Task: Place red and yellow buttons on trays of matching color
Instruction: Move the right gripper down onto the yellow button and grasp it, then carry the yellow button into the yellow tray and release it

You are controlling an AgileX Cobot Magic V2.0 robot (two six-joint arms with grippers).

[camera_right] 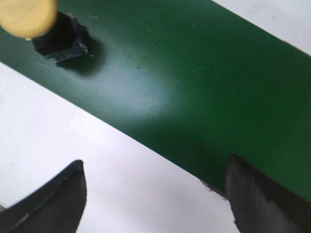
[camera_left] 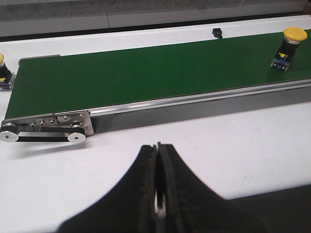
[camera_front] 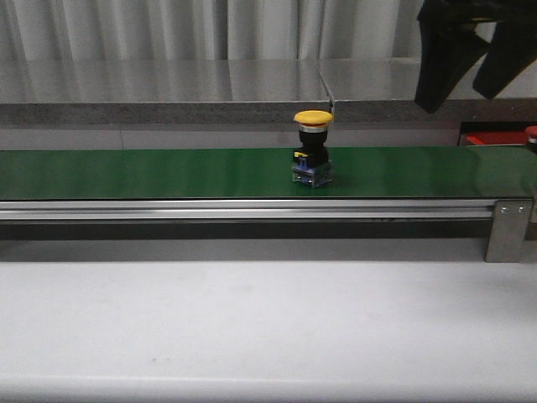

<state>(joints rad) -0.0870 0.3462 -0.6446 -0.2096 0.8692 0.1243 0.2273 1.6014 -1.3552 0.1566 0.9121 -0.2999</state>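
The yellow button [camera_front: 312, 164] is upright and the way from my open fingers is clear, so my right gripper should go on down past its yellow cap [camera_front: 313, 118] to the black body before it closes there.
A yellow button [camera_front: 313, 117], a yellow cap on a black and blue body, stands upright on the green belt [camera_front: 168, 172] near its middle. It also shows in the left wrist view as the yellow button [camera_left: 293, 35] and, blurred, in the right wrist view as the yellow button [camera_right: 28, 16]. A second yellow-capped button [camera_left: 3, 72] stands beyond the belt's end, cut by the picture's edge. A red tray [camera_front: 495, 138] lies behind the belt at the right, with a small red-orange piece [camera_front: 531, 133] at its edge. My right gripper [camera_front: 457, 99] hangs open above the belt's right part, empty. My left gripper [camera_left: 157, 146] is shut over the white table, apart from the belt.
The belt runs the table's whole width on a metal rail [camera_front: 252, 210], with a bracket [camera_front: 508, 231] at its right end and pulleys [camera_left: 43, 133] at the other end. White table [camera_front: 252, 327] lies in front, and a grey ledge [camera_front: 168, 92] runs behind.
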